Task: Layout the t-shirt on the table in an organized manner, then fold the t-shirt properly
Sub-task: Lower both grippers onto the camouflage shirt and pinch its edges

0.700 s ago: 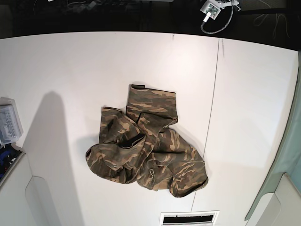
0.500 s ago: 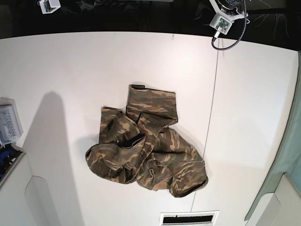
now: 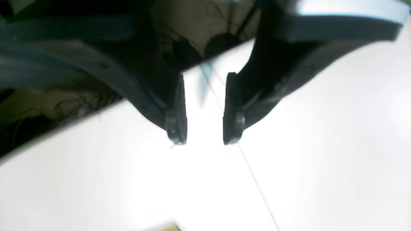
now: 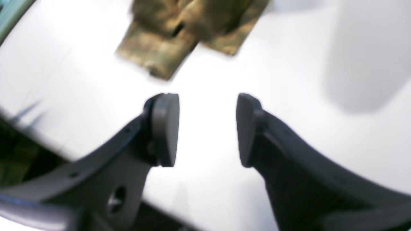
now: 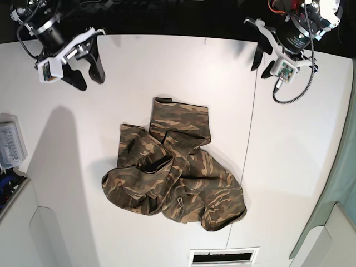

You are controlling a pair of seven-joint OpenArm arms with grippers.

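Note:
I should keep moving my right gripper's parted fingers to the flap's inner corner (image 5: 148,135) until they close on its cloth, as the t-shirt's flat flap (image 5: 132,143) lies open toward them.
The camouflage t-shirt (image 5: 172,167) lies crumpled in a heap at the middle of the white table (image 5: 139,67), dark collar lining showing at its left. In the right wrist view the t-shirt (image 4: 179,29) lies ahead, apart from the fingers. My right gripper (image 5: 89,77) hangs open and empty over the table's far left; its jaws (image 4: 207,128) stand apart over bare table. My left gripper (image 5: 267,58) is at the far right by the seam line (image 5: 247,144), open a little and empty. In its wrist view the left gripper (image 3: 204,141) hovers over the seam (image 3: 257,186).
A grey bin (image 5: 11,147) sits at the left edge. A slotted vent (image 5: 224,257) is at the near edge. A teal panel (image 5: 342,183) borders the right side. The dark far edge (image 5: 167,28) runs behind both arms.
Both arms have come in from beyond the far edge and now hang over the table's far corners. The t-shirt has not moved.

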